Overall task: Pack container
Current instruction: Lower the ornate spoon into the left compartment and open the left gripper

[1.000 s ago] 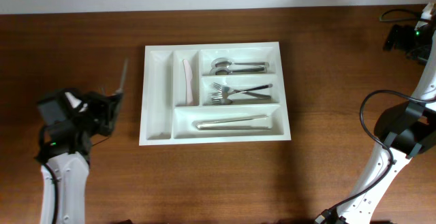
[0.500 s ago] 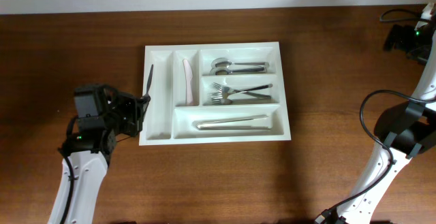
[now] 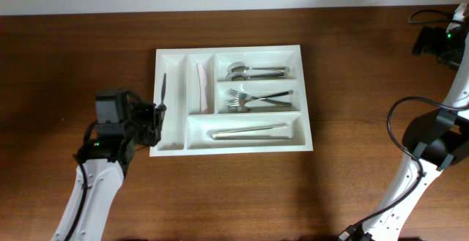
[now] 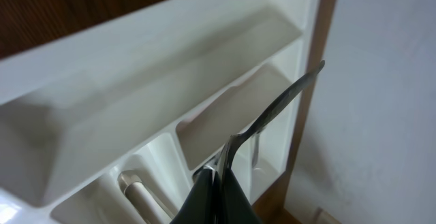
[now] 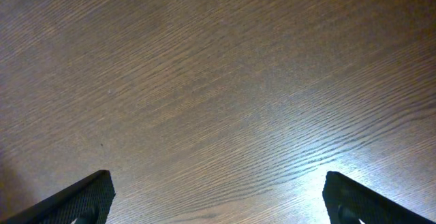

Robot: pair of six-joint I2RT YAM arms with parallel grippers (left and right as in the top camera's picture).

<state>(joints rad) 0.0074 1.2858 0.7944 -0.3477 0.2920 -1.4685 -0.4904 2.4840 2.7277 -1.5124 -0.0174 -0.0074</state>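
The dark utensil (image 3: 163, 89) is lined up lengthwise with the empty narrow compartment (image 3: 174, 100), so the left gripper keeps lowering it in until it is inside the compartment's sides, then lets go.
The container (image 3: 233, 50), a large white tray, lies in the middle of the wooden table. My left gripper (image 3: 155, 113) is at its left edge, shut on the end of a slim dark metal utensil (image 3: 161, 87). The utensil points away from me over the leftmost narrow compartment. In the left wrist view the utensil (image 4: 279, 105) rises from the closed left gripper (image 4: 218, 183) above the container's white compartments (image 4: 136, 47). My right gripper (image 3: 432, 42) is far off at the table's back right corner. It stands open over bare wood (image 5: 221, 200) with nothing between its fingers.
The second narrow compartment holds a pale pink knife (image 3: 200, 87). The three long compartments hold spoons (image 3: 256, 71), forks (image 3: 253, 98) and a long pale utensil (image 3: 249, 132). Cables hang by the right arm (image 3: 425, 146). A white wall runs along the table's back edge.
My left arm has swung right from the open table to the container's left edge, carrying the utensil, which now hangs over the leftmost compartment. The right arm has not moved.
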